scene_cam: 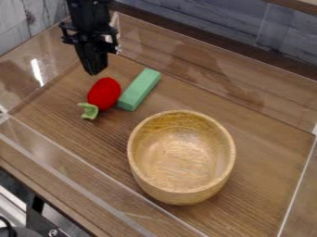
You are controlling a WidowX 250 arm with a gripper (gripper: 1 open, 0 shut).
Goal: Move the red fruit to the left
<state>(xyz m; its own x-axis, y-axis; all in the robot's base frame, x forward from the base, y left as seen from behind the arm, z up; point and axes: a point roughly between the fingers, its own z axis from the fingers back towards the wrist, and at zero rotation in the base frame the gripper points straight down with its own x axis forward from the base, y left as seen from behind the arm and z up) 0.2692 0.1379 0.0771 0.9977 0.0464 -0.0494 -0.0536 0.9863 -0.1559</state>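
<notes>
I should open my gripper's closed fingers, which hang empty behind the red fruit, and bring them forward and down onto the fruit (104, 92) before I move it.
The red fruit (104, 92) is a small toy strawberry lying on the wooden table, its green leafy end (88, 111) pointing toward the front left. My gripper (93, 66) hangs pointing down just behind and slightly left of it, above the table and not touching it. Its dark fingers look pressed together, with no gap visible and nothing between them.
A flat green block (140, 89) lies right beside the strawberry on its right. A large wooden bowl (183, 155) stands front right. Clear plastic walls (31, 139) border the table at the left and front edges.
</notes>
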